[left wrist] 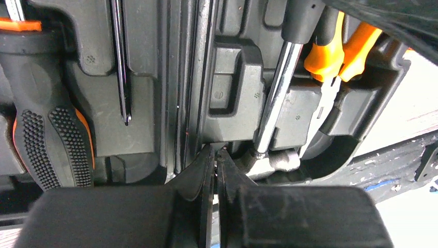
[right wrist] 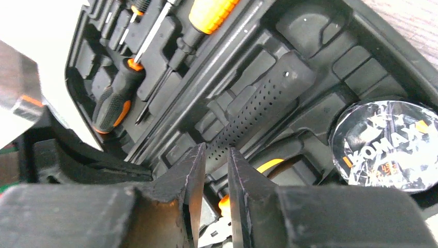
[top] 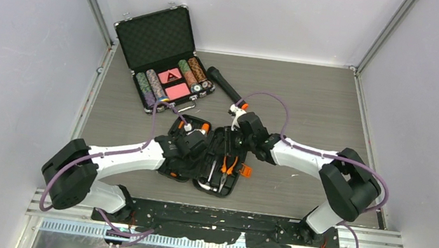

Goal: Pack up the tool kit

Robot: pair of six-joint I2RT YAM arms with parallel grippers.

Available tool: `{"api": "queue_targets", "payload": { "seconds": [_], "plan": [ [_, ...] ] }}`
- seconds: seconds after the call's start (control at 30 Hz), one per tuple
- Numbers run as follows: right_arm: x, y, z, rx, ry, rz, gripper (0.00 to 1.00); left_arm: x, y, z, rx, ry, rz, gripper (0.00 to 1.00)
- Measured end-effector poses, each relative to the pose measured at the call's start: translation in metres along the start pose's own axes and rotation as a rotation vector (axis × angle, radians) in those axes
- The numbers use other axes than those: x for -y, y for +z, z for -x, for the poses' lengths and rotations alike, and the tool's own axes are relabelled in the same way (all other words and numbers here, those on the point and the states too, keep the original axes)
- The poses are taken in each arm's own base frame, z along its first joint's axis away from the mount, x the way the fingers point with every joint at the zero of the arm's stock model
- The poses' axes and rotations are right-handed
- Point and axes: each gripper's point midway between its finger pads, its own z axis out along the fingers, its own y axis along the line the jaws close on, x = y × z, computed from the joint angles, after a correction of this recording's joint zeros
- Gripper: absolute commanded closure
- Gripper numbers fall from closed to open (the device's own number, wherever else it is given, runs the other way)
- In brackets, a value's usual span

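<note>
My left gripper needs to shift to the hammer head (left wrist: 258, 164) and press it down, as it is beside the tool kit's raised edge and the hammer's steel handle (left wrist: 274, 108) sits shallow in its slot.
The tool kit (top: 206, 157) lies open flat in the middle of the table, black with moulded slots. Its left half holds a black-and-orange screwdriver (left wrist: 51, 134). Its right half holds a steel-shafted hammer (left wrist: 274, 98), orange-handled pliers (left wrist: 330, 51) and a wrapped tape roll (right wrist: 385, 144). My left gripper (left wrist: 216, 152) is low over the case's middle ridge, beside the hammer head, jaws together with nothing seen between them. My right gripper (right wrist: 216, 155) hovers over the hammer's perforated black grip (right wrist: 258, 103), jaws a narrow gap apart and holding nothing.
A metal-edged poker chip case (top: 161, 58) stands open at the back left. A black flashlight (top: 225, 86) lies just behind the kit. Walls close the table on three sides. The case's small orange latch (top: 246, 171) sticks out on its right.
</note>
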Motion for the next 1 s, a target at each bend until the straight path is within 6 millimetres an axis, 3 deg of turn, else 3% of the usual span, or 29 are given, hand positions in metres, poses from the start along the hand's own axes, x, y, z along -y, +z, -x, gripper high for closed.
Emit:
{"api": "queue_targets", "payload": {
  "seconds": [0.13, 0.3, 0.57, 0.8, 1.0],
  "plan": [
    [0.008, 0.012, -0.010, -0.038, 0.021, -0.014, 0.79, 0.000, 0.002, -0.001, -0.011, 0.001, 0.001, 1.00],
    [0.010, 0.018, -0.008, -0.053, 0.048, -0.022, 0.84, 0.001, 0.003, -0.003, -0.027, 0.007, 0.001, 1.00],
    [0.010, 0.019, -0.008, -0.067, 0.057, -0.035, 0.84, 0.002, 0.005, -0.005, -0.046, 0.023, 0.000, 1.00],
    [0.010, 0.015, -0.010, -0.050, 0.055, -0.029, 0.81, 0.001, 0.001, -0.002, -0.028, 0.026, 0.005, 0.85],
    [0.011, 0.006, -0.011, -0.053, 0.057, -0.052, 0.75, 0.012, -0.029, 0.019, 0.071, 0.027, -0.041, 0.79]
  ]
}}
